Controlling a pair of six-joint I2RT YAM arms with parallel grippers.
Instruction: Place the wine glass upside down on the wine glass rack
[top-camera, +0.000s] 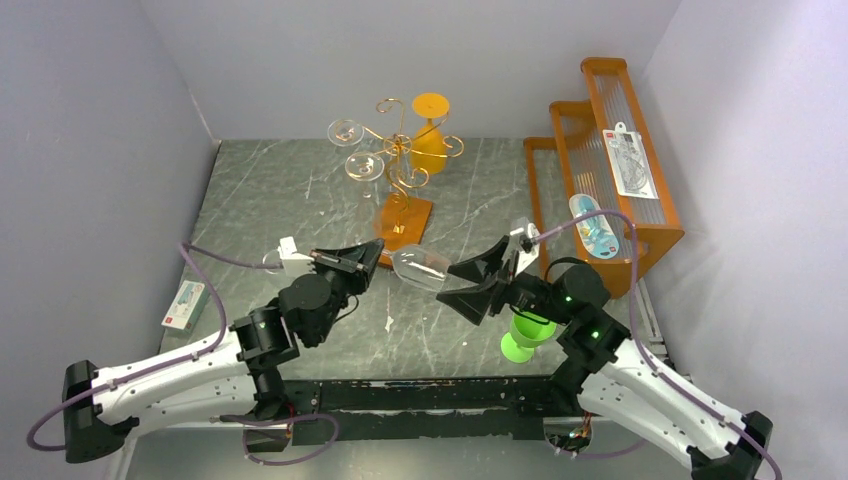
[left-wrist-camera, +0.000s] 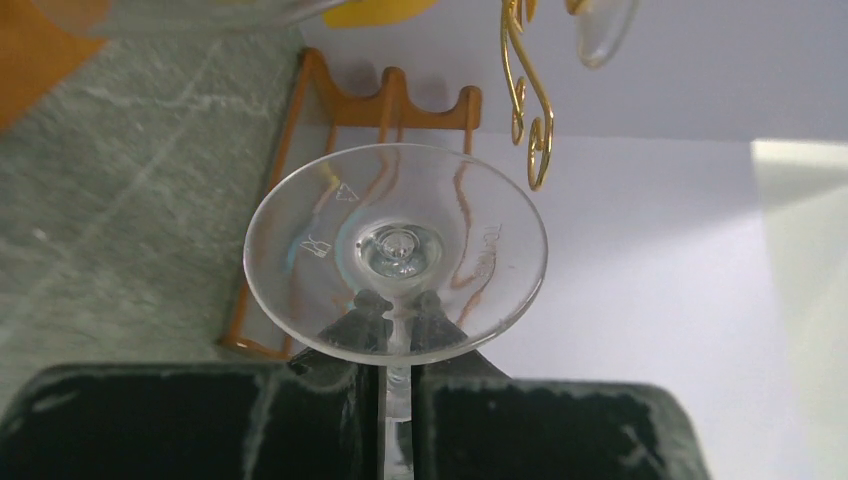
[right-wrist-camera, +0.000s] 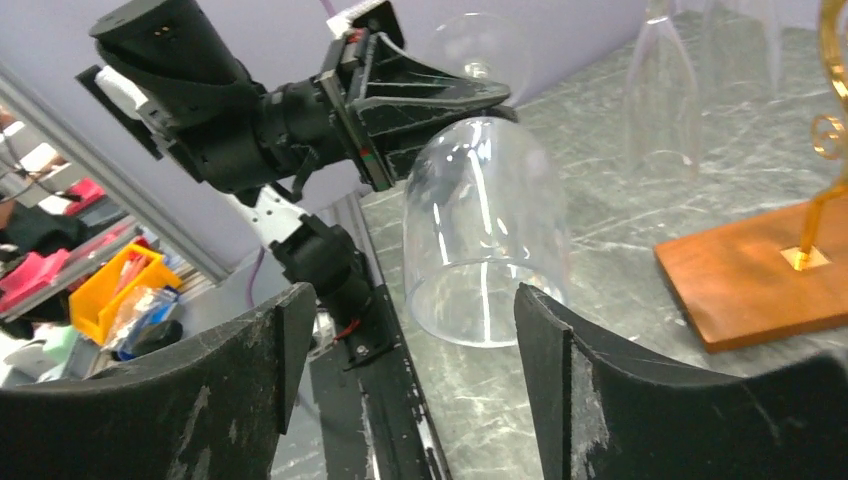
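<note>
The wine glass's bowl (top-camera: 421, 267) faces my right gripper, so my left gripper should first tilt the bowl down, and then my right gripper should take the wine glass's stem (top-camera: 388, 254).
My left gripper (top-camera: 372, 258) is shut on the stem of a clear wine glass (top-camera: 420, 268) and holds it above the table, bowl pointing to the right. In the left wrist view the fingers (left-wrist-camera: 350, 330) pinch the stem just behind the round foot (left-wrist-camera: 396, 250). My right gripper (top-camera: 468, 281) is open, its jaws facing the bowl's mouth and just short of it; in its wrist view the bowl (right-wrist-camera: 487, 230) hangs beyond the spread fingers (right-wrist-camera: 545, 340). The copper-gold wine glass rack (top-camera: 400, 165) stands behind on its wooden base (top-camera: 408, 222).
Two clear glasses (top-camera: 347, 131) and an orange glass (top-camera: 430, 135) hang on the rack. A green cup (top-camera: 525, 336) stands by the right arm. An orange stepped shelf (top-camera: 600, 170) fills the right side. A small box (top-camera: 183, 305) lies at the left table edge.
</note>
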